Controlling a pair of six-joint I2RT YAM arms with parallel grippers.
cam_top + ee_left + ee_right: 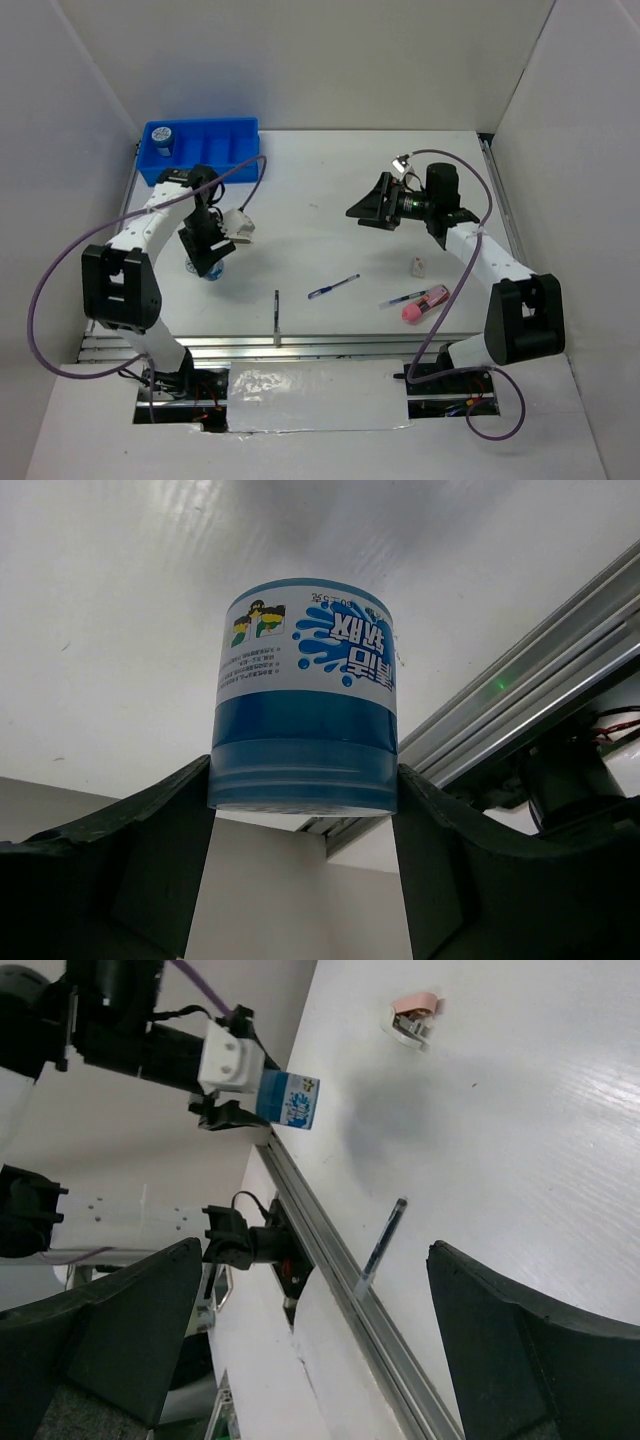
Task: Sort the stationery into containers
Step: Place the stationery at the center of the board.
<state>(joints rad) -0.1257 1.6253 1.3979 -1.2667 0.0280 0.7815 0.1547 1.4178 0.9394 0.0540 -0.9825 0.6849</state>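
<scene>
The blue tub [305,695] leans between my left gripper's fingers, so next I set it upright near the blue tray and then grab it from straight above.
My left gripper [303,785] is shut on a blue tub with a white printed label; both fingers press its sides. From above, the left gripper [207,250] hangs at the table's left with the tub [211,272] under it. The blue divided tray [215,122] stands at the far left corner, another tub in its left compartment. My right gripper [375,205] is open and empty, raised over the table's right half. Two blue pens [333,287] [405,298], a pink tube [426,305], a white eraser [417,266] and a dark stick [276,310] lie near the front.
A metal rail [300,345] runs along the table's front edge; the dark stick [385,1240] lies close to it. A small pink item [415,1010] lies on the table in the right wrist view. White walls enclose three sides.
</scene>
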